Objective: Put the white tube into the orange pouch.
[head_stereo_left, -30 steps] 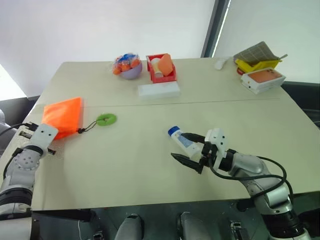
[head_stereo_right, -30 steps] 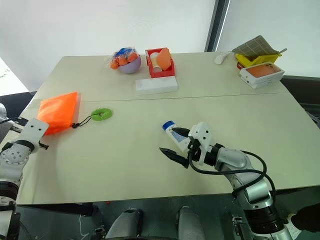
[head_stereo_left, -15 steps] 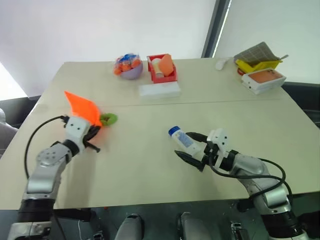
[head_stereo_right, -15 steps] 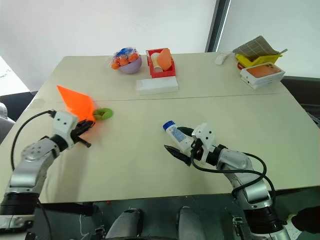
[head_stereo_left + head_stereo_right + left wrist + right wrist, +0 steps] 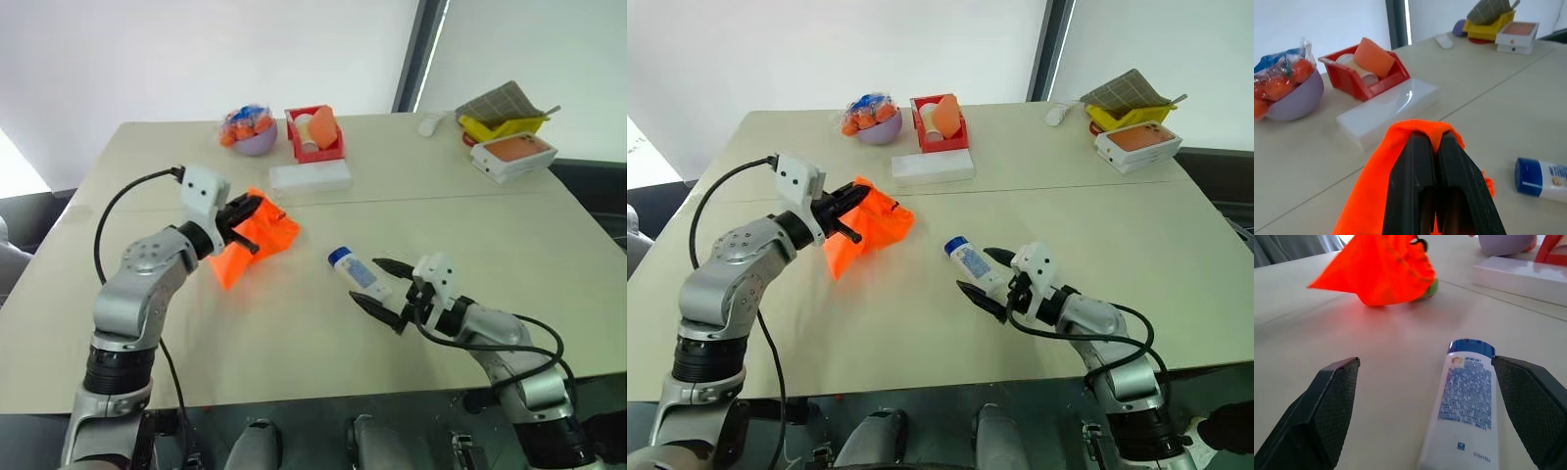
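The orange pouch (image 5: 263,237) hangs down from my left gripper, away from the white tube's cap. Next, my left gripper lowers the pouch and turns its opening toward the cap (image 5: 339,256).
The white tube (image 5: 359,273), blue cap pointing away from me, lies flat on the table right of the middle. My right gripper (image 5: 364,282) is open, with one finger on each side of the tube (image 5: 1468,392) and neither finger closed on it. My left gripper (image 5: 253,209) is shut on the orange pouch (image 5: 259,235) and holds it up off the table to the left of the tube. The pouch (image 5: 1371,171) bunches around the shut fingers (image 5: 1420,181) and droops below them. A green ring (image 5: 1433,286) peeks out under the pouch (image 5: 1380,270).
At the back stand a purple bowl of bagged oranges (image 5: 250,135), a red bin (image 5: 315,137) and a long flat white box (image 5: 311,177). At the far right corner are an orange-topped white box (image 5: 514,155) and a yellow tray (image 5: 502,125) under a cloth.
My left gripper has lifted the orange pouch off the table's left edge and carried it right and up, toward the tube. The right gripper has stayed open around the tube.
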